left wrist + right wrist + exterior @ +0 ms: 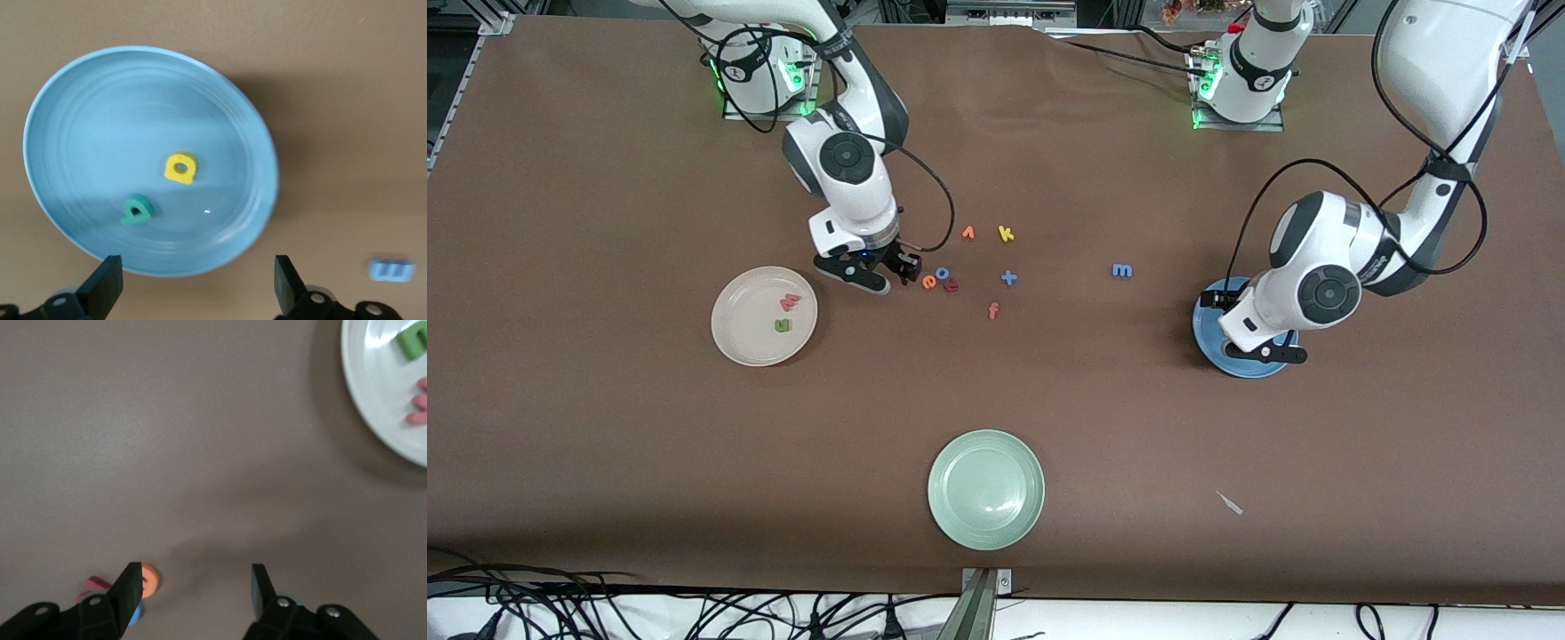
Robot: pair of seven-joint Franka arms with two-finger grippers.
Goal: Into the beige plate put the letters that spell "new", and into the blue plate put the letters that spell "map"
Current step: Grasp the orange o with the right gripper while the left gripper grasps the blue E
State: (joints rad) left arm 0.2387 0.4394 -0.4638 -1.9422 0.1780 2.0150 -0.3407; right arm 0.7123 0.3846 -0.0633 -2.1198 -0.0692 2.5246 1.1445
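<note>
The blue o is next to the orange e instead of on top of it, so the orange e will come away by itself when I lift it.
The beige plate holds the red-pink w and the olive-green n. Between this plate and the letter cluster, my right gripper is open and low over bare table. The orange e lies just outside one finger. The blue plate holds the yellow a and the teal p. My left gripper hangs open and holds nothing over that plate's rim. The blue m lies on the table between the cluster and the blue plate.
A blue o and a dark pink letter lie near the e. An orange letter, yellow k, blue plus and orange f lie nearby. A pale green plate and a white scrap sit nearest the camera.
</note>
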